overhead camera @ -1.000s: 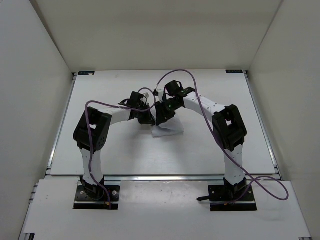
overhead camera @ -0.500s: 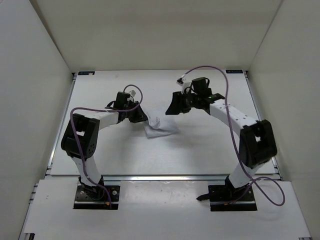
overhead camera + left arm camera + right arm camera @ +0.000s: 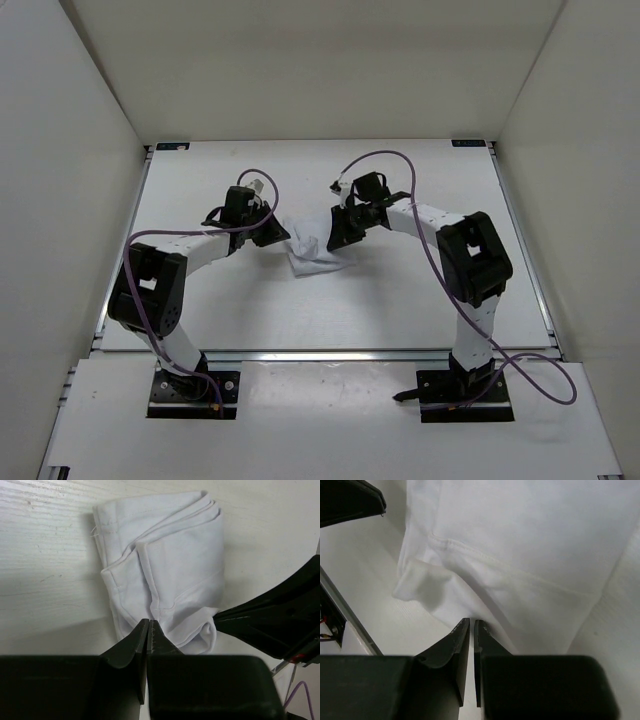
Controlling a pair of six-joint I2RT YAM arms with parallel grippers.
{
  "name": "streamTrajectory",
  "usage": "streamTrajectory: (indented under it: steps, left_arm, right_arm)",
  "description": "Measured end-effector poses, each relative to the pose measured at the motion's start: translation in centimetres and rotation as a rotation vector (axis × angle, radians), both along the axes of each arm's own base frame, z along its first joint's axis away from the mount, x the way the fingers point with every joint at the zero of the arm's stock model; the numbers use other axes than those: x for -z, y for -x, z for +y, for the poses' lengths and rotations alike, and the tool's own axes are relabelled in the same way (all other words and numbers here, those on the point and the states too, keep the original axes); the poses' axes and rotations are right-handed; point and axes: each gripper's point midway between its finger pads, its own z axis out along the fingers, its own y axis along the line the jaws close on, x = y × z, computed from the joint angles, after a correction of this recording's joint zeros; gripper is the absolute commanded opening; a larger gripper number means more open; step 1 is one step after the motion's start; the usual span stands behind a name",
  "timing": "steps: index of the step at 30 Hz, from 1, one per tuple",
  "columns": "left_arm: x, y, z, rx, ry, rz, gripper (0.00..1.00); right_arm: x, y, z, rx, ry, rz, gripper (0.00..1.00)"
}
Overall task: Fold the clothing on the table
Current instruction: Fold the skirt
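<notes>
My left gripper needs to hold the clothing's layered side edge [image 3: 136, 580] while my right gripper flattens the fold, because the clothing's near corner sticks up in a loose fold [image 3: 201, 626].
The clothing [image 3: 318, 252] lies as a small, folded, rumpled white bundle in the middle of the table [image 3: 400, 310]. My left gripper [image 3: 283, 238] is at its left edge. In the left wrist view its jaws [image 3: 149, 623] are pressed together above the clothing [image 3: 170, 570]. My right gripper [image 3: 338, 240] is at the bundle's right edge. In the right wrist view it [image 3: 472, 622] has only a sliver between its jaws, and they pinch the near edge of the clothing [image 3: 520, 540]. Each gripper shows in the other's wrist view, the right one [image 3: 270, 620] and the left one [image 3: 350, 500].
White walls [image 3: 80, 150] stand round the table on the left, back and right. A metal-framed edge [image 3: 330, 352] runs along the near side in front of both arm bases. Purple cables [image 3: 375, 158] loop above the arms.
The arms parted from over the bundle, then the right gripper swung back to its right edge. Both grippers opened and closed again at the cloth. The bundle shifted slightly left.
</notes>
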Motion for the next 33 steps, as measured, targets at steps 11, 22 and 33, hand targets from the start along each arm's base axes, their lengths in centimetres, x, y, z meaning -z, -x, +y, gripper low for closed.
streamTrajectory:
  steps: [11,22,33]
  left_arm:
    - [-0.3,-2.0,-0.9,0.007,0.014,-0.007,0.12]
    - [4.2,-2.4,-2.2,0.037,-0.015,0.115,0.28]
    - [4.0,-3.2,-1.3,0.016,-0.016,0.117,0.15]
  right_arm:
    - [-1.3,1.1,4.4,-0.139,-0.058,-0.034,0.08]
    - [1.4,6.5,6.5,-0.279,-0.073,0.045,0.08]
    - [0.2,6.4,7.3,-0.298,-0.083,0.038,0.06]
